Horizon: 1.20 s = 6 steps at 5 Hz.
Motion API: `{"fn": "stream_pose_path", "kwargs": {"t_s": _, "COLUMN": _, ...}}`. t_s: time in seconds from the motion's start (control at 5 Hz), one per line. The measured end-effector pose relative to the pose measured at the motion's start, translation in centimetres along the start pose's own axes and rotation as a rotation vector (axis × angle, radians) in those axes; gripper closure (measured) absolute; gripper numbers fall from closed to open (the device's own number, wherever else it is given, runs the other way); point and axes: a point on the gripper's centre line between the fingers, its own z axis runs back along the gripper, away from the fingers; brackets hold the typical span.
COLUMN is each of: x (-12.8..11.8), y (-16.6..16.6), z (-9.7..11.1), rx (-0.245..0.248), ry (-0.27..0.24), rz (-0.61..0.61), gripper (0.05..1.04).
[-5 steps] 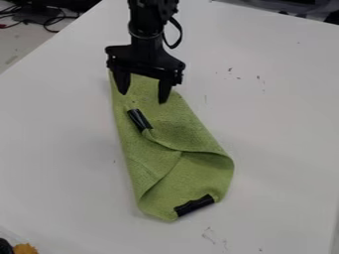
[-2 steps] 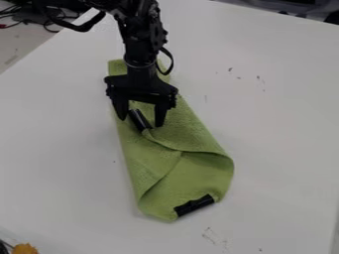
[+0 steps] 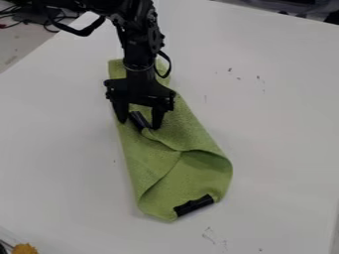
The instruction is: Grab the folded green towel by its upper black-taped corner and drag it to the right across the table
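Observation:
The black-taped corner is folded over the green cloth. So the whole cloth will slide along, still folded, when I pull that corner.
The gripper (image 3: 139, 124) hangs over the upper part of a green cloth (image 3: 159, 161), its two fingers apart. Between them lies a short black piece (image 3: 140, 120) at a folded corner of the cloth. The cloth is long and creased, with a fold crossing its lower half. A second black piece (image 3: 194, 205) is at its bottom end. Part of the cloth's upper end is hidden behind the arm.
The cloth lies on a white table (image 3: 278, 134) with a few small dark marks. An orange object (image 3: 25, 248) is at the lower left corner, and black cables lie beyond the table's edge at the upper left.
The gripper has come from the cloth's upper end down the view to the upper black piece. Its fingers stand slightly closer together, and the cloth has shifted very slightly.

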Motion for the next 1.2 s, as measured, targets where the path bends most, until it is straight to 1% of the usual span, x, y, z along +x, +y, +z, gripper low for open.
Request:
{"fn": "stream_pose_path", "kwargs": {"t_s": 0.4, "x": 0.69, "y": 0.19, "z": 0.53, "rx": 0.023, "ry": 0.008, "rz": -0.02, "gripper": 0.788}}
{"fn": "stream_pose_path", "kwargs": {"t_s": 0.6, "x": 0.9, "y": -0.17, "z": 0.72, "rx": 0.035, "ry": 0.004, "rz": -0.033, "gripper": 0.971}}
{"fn": "stream_pose_path", "kwargs": {"t_s": 0.8, "x": 1.22, "y": -0.27, "z": 0.93, "rx": 0.038, "ry": -0.005, "rz": -0.039, "gripper": 1.029}}
{"fn": "stream_pose_path", "kwargs": {"t_s": 1.0, "x": 1.22, "y": -0.78, "z": 1.0, "rx": 0.041, "ry": -0.008, "rz": -0.051, "gripper": 1.01}}
{"fn": "stream_pose_path", "kwargs": {"t_s": 1.2, "x": 1.15, "y": -0.62, "z": 1.07, "rx": 0.056, "ry": -0.004, "rz": -0.05, "gripper": 0.864}}
